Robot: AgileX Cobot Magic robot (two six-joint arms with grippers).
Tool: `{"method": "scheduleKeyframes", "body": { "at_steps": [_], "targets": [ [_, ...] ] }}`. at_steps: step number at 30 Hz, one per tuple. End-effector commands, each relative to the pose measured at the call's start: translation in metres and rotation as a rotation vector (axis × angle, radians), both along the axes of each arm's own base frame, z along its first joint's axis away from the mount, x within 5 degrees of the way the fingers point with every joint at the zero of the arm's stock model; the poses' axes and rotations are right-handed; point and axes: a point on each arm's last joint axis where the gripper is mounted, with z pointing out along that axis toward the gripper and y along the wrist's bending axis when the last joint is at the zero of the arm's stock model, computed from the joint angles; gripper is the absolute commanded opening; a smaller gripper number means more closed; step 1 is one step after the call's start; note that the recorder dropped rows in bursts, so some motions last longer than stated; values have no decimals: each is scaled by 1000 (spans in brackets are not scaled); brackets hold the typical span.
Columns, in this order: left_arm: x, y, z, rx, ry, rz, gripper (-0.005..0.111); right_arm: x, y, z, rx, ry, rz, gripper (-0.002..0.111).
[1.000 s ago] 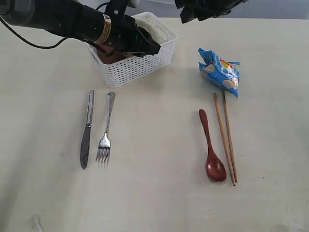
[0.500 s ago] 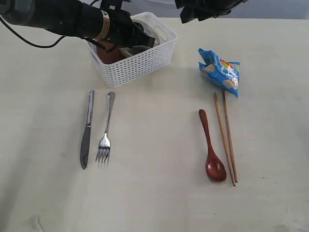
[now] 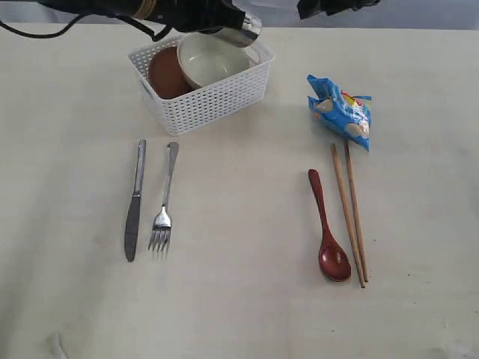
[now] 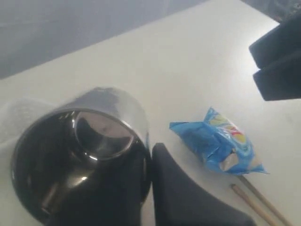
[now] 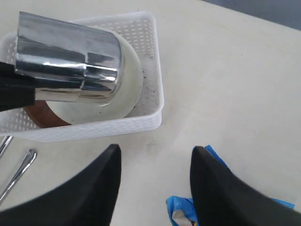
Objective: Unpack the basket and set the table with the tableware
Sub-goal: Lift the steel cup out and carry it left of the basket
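Observation:
The steel cup is tipped on its side over the basket, so my left gripper should swing back and set the cup upright in the clear space past the knife's handle end.
My left gripper is shut on the steel cup and holds it on its side above the white basket. Inside the basket lie the cream bowl and the brown plate. On the table rest the knife and fork at the left, the wooden spoon and chopsticks at the right. My right gripper hangs open above bare table next to the basket, holding nothing.
A blue snack bag lies right of the basket, above the chopsticks. The right arm shows at the top edge of the exterior view.
My left arm has lifted out of the basket with the steel cup, uncovering the bowl and plate. The right arm has shifted slightly up and right.

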Motion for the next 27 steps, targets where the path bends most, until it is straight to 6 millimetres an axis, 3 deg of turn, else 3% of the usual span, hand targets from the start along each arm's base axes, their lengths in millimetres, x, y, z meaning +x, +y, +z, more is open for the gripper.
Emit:
{"method": "scheduleKeyframes", "body": {
  "at_steps": [1, 6, 13, 16, 20, 24, 26, 27],
  "targets": [
    [-14, 5, 21, -25, -23, -8, 0, -15, -16, 27, -23, -11, 13, 45],
    [-33, 19, 34, -7, -56, 9, 0, -32, -22, 46, -59, -14, 40, 45],
    [-66, 68, 57, 41, -132, 163, 0, -40, -23, 57, -53, -31, 44, 45],
    [-80, 89, 61, 118, -190, 277, 0, -41, -23, 57, -52, -29, 45, 45],
    [-90, 131, 60, 360, -284, 645, 0, -42, -22, 56, -42, -11, 50, 45],
    [-94, 151, 46, 552, -160, 806, 0, -43, -21, 57, -23, 0, 52, 45],
    [-92, 152, 38, 560, -26, 819, 0, -43, -21, 57, -23, 0, 52, 45],
    [-89, 142, 31, 532, 102, 747, 0, -43, -21, 56, -24, 4, 54, 45]
  ]
}}
